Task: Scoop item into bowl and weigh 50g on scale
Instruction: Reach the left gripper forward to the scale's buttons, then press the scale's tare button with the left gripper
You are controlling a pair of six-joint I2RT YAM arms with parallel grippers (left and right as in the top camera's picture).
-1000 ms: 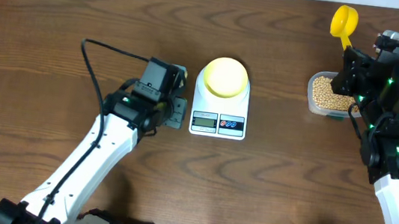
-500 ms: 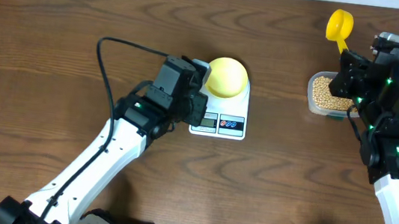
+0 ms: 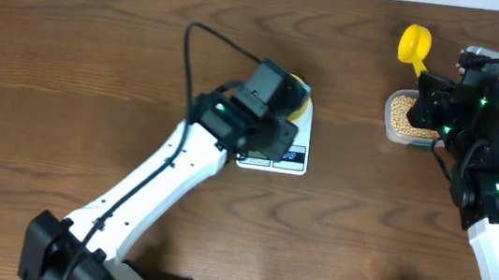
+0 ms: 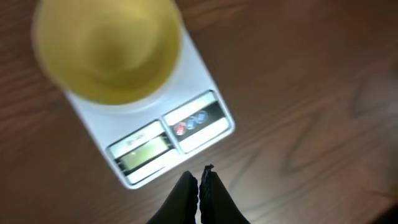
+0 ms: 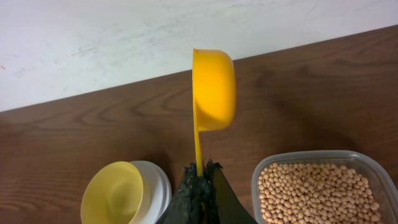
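Observation:
The scale's display (image 4: 146, 154) is blank and the robot's shut left gripper is off the scale's front edge, so next the left gripper presses the red button (image 4: 180, 129) before the robot scoops the beans.
The pale yellow bowl (image 4: 109, 53) stands empty on the white scale (image 4: 199, 134); in the overhead view my left arm covers most of the bowl (image 3: 300, 103) and the scale (image 3: 290, 157). My left gripper (image 4: 200, 177) is shut and empty, hovering above the scale's front edge near the buttons. My right gripper (image 5: 202, 171) is shut on the handle of a yellow scoop (image 5: 213, 87), held upright and empty above the table beside the tub. The beans (image 5: 317, 190) fill a clear tub (image 3: 407, 120) at the right. The bowl (image 5: 115, 193) also shows in the right wrist view.
The scale's display (image 4: 143, 149) and three coloured buttons (image 4: 189, 123) face the front. The table's back edge meets a white wall (image 5: 124, 43). Brown wooden tabletop (image 3: 69, 72) lies to the left of the scale.
My left arm has swung right from beside the scale to over it, now covering most of the bowl. My right gripper with the scoop has shifted slightly left.

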